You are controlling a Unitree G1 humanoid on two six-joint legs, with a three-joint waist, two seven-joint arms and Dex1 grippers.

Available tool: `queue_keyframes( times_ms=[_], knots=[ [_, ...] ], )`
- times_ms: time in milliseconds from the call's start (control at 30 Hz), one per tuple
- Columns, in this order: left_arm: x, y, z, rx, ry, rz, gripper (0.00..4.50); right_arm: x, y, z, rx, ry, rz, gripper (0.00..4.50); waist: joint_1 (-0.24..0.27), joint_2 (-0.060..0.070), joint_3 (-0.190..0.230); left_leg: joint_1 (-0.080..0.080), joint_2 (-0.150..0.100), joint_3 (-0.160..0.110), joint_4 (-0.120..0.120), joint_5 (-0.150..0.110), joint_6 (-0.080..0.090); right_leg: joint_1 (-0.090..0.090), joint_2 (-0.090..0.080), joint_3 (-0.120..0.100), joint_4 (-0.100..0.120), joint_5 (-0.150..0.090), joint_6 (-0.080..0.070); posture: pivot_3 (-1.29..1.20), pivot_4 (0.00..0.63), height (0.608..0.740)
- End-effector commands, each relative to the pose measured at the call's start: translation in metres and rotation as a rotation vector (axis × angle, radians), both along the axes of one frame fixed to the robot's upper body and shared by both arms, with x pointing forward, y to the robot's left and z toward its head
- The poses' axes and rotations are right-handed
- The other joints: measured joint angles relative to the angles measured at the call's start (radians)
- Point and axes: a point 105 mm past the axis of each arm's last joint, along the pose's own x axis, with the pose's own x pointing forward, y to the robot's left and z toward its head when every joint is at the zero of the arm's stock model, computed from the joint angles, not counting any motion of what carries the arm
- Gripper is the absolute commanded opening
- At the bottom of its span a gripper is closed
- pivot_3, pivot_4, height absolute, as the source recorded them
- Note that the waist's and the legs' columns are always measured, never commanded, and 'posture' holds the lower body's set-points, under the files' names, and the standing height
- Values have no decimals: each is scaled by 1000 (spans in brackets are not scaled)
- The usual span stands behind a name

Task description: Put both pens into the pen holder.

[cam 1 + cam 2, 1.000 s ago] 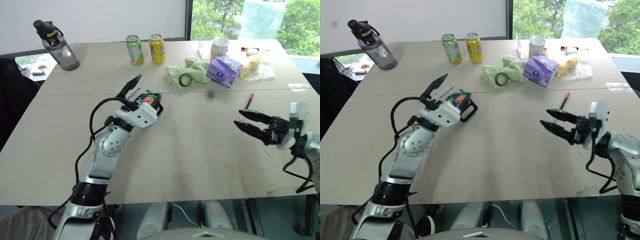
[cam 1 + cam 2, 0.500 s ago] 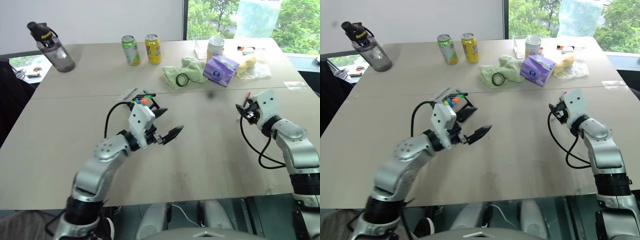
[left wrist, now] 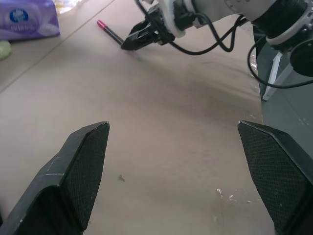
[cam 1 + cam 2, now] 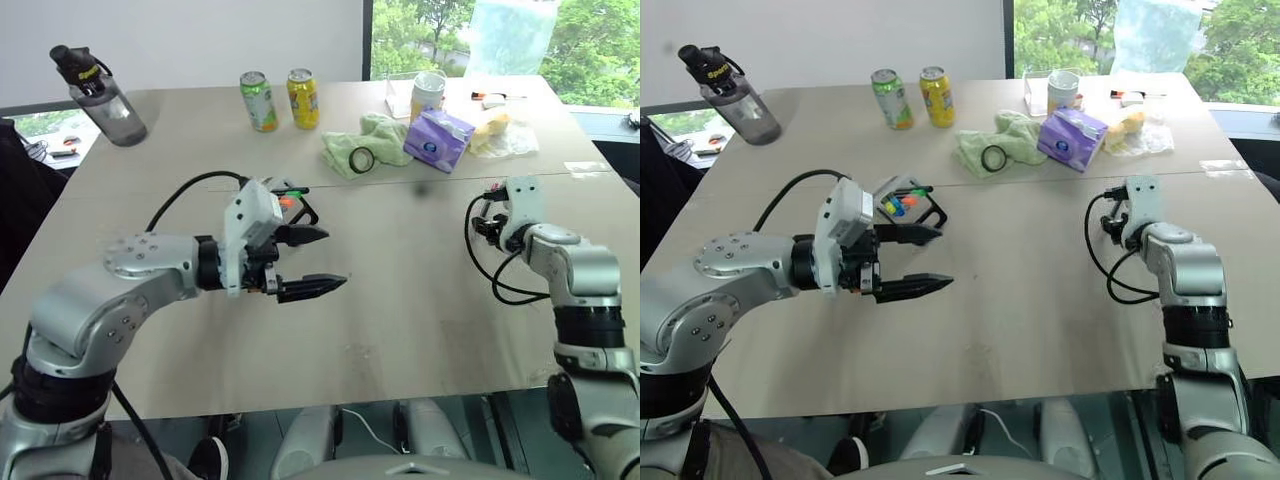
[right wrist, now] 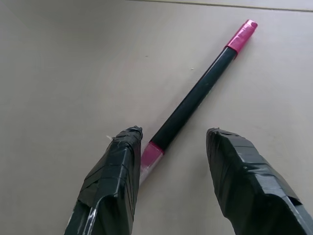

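The dark pen (image 5: 198, 97) is far from the pen holder beside my left gripper, so my right gripper should pinch the pen's near end (image 5: 152, 154) and pass it over.
A dark pen (image 5: 195, 100) with a pink cap lies flat on the table on the right side. My right gripper (image 5: 173, 134) is open and low over it, one finger on each side of the pen's near end, without pinching it. The left wrist view also catches that pen (image 3: 108, 30) with the right gripper (image 3: 129, 44) at its end. The black pen holder (image 4: 292, 203) stands at mid-table with several coloured tips sticking out; I cannot tell if one is the other pen. My left gripper (image 4: 332, 260) is open and empty in front of the holder, pointing right.
Along the far side of the table (image 4: 400, 330) stand a water bottle (image 4: 102, 92), two cans (image 4: 261, 100), a green cloth (image 4: 372, 140) with a black ring (image 4: 362, 158), a purple tissue pack (image 4: 440, 140) and a cup (image 4: 428, 92).
The left gripper left the pen holder, drew back and swung round to point right. The right hand moved forward and down until its fingers straddled the pen.
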Motion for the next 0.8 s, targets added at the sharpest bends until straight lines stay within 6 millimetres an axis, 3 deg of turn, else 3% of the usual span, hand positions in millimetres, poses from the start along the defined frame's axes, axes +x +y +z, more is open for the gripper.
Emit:
queue_keyframes(
  times_ms=[33, 100, 267, 433, 800],
  knots=[
    [-2, 0, 10, -6, -36, -13, 4355, -3, -8, -11, 11, 76, -60, 2269, 0, 0, 0, 0, 0, 0, 0, 0, 0, 0, 0, 0, 0, 0, 0, 0, 150, 740],
    [-1, -1, 11, -5, -45, -13, 4460, -3, -3, -13, 11, 90, -38, 2008, 2, 0, 0, 0, 0, 0, 0, 0, 0, 0, 0, 0, 0, 0, 0, 0, 150, 740],
    [4, -3, 17, -22, -90, 3, 4500, -8, 1, -17, -42, 112, 16, 66, 3, -1, -1, 0, 0, 0, 0, 0, 0, 1, -1, 0, 0, 0, 0, 0, 150, 740],
    [7, -3, 17, -25, -109, 16, 4500, -12, -6, -19, -76, 118, 19, 66, 4, -2, -1, 0, 0, -1, 0, 0, 0, 1, -1, 0, -1, 0, 0, 0, 150, 740],
    [17, -10, 14, -208, -53, 66, 4500, -13, -10, -7, 8, 14, -3, 66, 4, -3, -2, 0, 0, -1, 1, 0, 0, 1, -1, -1, 0, 0, 0, 0, 150, 740]
  ],
)
